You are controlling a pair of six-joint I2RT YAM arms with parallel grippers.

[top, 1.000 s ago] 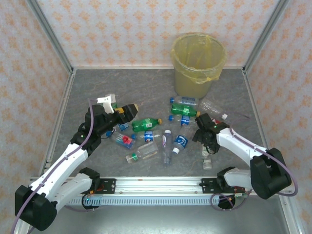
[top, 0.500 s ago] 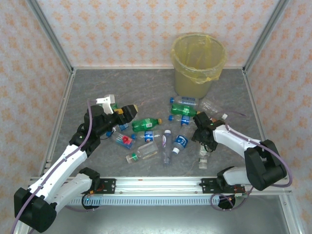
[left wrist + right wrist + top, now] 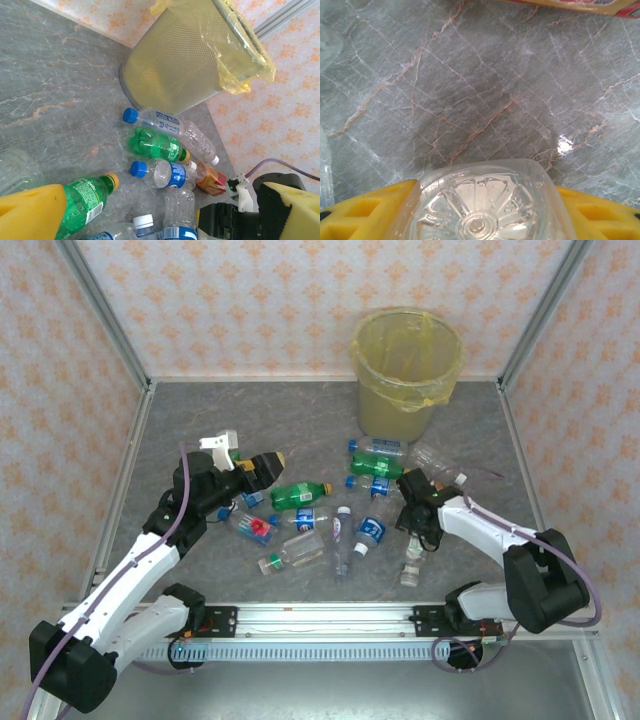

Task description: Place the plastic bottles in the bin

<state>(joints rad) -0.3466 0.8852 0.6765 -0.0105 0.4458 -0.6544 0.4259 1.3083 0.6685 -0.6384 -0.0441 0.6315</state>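
My right gripper should keep lifting toward the bin and let go over its opening, as it has the clear bottle's base squarely between its fingers and the bin's opening is free.
Several plastic bottles lie scattered mid-table, among them a green one and a clear one. My right gripper is shut on a clear bottle. In the right wrist view that bottle's base sits squeezed between the yellow pads of my right gripper. My left gripper hovers open just left of the pile. Under my left gripper lie a green Sprite bottle and a blue-label bottle. The yellow-lined bin stands at the back right, and its mesh wall shows in the left wrist view.
Patterned walls with metal posts close in the grey marble table on three sides. A metal rail runs along the near edge between the arm bases. A bottle with an orange label lies beside the right arm.
The right gripper's jaws have closed onto the clear bottle, and the bottle has swung slightly to the left. The left arm has not moved.
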